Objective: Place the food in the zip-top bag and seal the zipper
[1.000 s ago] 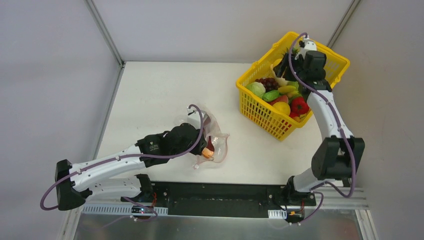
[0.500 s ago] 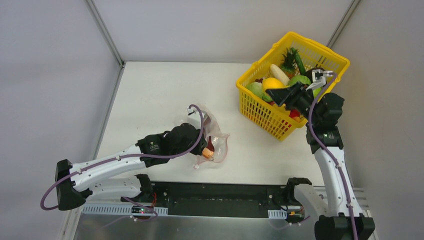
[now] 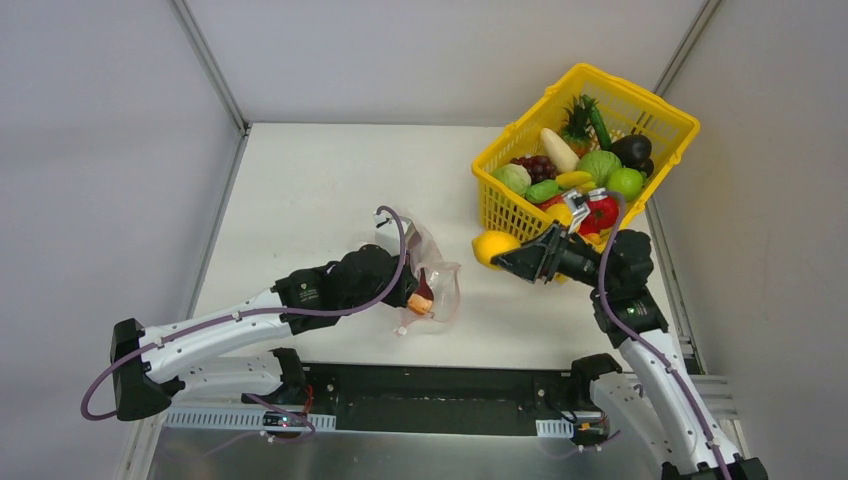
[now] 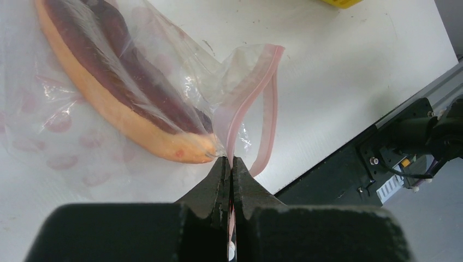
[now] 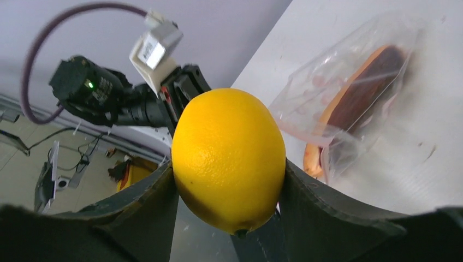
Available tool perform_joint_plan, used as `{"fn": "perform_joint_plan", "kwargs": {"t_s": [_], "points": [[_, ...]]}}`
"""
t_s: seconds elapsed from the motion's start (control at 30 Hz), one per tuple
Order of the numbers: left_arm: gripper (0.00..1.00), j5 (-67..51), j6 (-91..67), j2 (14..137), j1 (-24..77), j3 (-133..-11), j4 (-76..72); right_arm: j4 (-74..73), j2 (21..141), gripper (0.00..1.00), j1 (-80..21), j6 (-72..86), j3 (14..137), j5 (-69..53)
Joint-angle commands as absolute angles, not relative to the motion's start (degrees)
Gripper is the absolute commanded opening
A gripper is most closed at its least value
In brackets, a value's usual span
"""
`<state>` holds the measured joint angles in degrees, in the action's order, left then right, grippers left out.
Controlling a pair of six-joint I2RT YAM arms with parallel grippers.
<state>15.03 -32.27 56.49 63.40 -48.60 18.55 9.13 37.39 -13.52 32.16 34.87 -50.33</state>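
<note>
I should drop the food piece into the bag with my right gripper and then pull up the zipper's loose side (image 4: 269, 123), because the food piece's end (image 3: 420, 304) is close to the bag's opening.
The clear zip-top bag (image 3: 437, 288) lies on the white table with an orange and dark red food piece (image 4: 125, 93) inside. My left gripper (image 3: 408, 296) is shut on the bag's pink zipper strip (image 4: 248, 103) and holds the mouth up; its jaws (image 4: 230, 166) pinch the strip. My right gripper (image 3: 503, 258) is shut on a yellow lemon (image 3: 493, 246) and holds it in the air just right of the bag's mouth. In the right wrist view the lemon (image 5: 229, 158) fills the jaws, with the bag (image 5: 355, 103) beyond it.
The yellow lattice basket (image 3: 520, 215) stands at the back right, holding grapes (image 3: 535, 165), a green cabbage (image 3: 599, 165), a red tomato (image 3: 600, 213), a cucumber (image 3: 542, 190) and other toy food. The black rail (image 3: 430, 385) runs along the table's near edge.
My right gripper has lifted the lemon out of the basket and carried it left and toward the near side, up to the bag. My left gripper has raised the bag's mouth slightly.
</note>
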Motion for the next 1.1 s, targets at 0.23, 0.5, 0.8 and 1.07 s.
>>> {"fn": "perform_joint_plan", "kwargs": {"t_s": [0.23, 0.5, 0.8, 1.07], "points": [[0.00, 15.4, -33.6, 56.8, 63.6, -48.9, 15.7, 7.7, 42.4, 0.37, -35.8, 27.3, 29.2, -36.4], [0.00, 14.6, -33.6, 56.8, 63.6, -50.1, 16.1, 8.3, 53.7, 0.37, -54.4, 22.4, 32.1, -8.3], [0.00, 11.7, -33.7, 53.2, 63.7, -51.9, 16.3, 19.2, 61.7, 0.38, -65.5, 16.8, 35.2, 8.5], [0.00, 14.0, -34.3, 47.8, 63.6, -50.1, 14.2, 18.3, 67.7, 0.52, -66.4, 11.0, 40.4, 8.2]]}}
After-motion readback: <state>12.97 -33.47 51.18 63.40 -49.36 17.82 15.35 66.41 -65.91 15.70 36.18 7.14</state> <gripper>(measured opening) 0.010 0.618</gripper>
